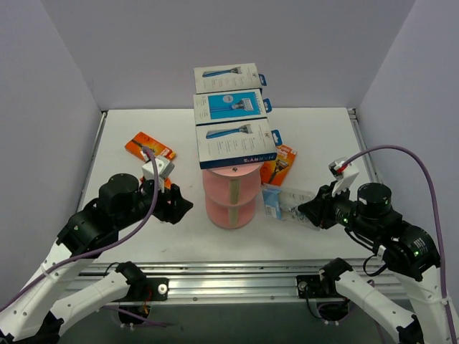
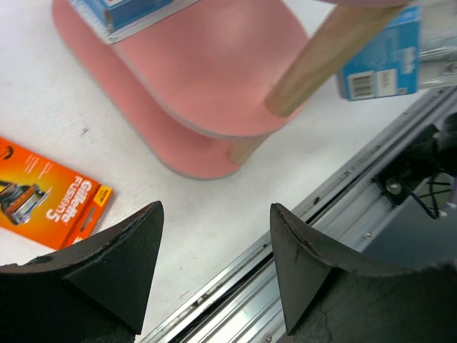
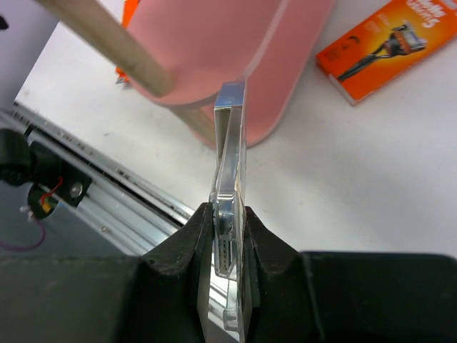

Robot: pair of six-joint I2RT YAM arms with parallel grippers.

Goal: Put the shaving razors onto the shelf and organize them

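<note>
I should back my right gripper off, lift and slide the blister pack in above the middle level (image 1: 248, 185), because the blister pack's blue end (image 1: 272, 201) is low by the shelf's beige post.
The pink shelf (image 1: 229, 208) stands mid-table with a beige post (image 2: 325, 61). Three white-and-blue razor boxes (image 1: 236, 143) lie in a row on its top tier. Two orange razor packs (image 1: 149, 148) lie at the left, and another orange pack (image 1: 278, 165) lies right of the shelf. My right gripper (image 1: 310, 211) is shut on a clear blister pack (image 1: 282, 203) with a blue card. In the right wrist view this pack (image 3: 230, 157) is edge-on between the jaws, pointing at the lower pink tier (image 3: 235, 50). My left gripper (image 2: 216, 207) is open and empty, left of the shelf above bare table.
A metal rail (image 1: 237, 271) runs along the table's near edge, close under both grippers. Grey walls close in the left, right and back sides. The nearer left orange pack (image 2: 50, 204) lies just beside my left fingers.
</note>
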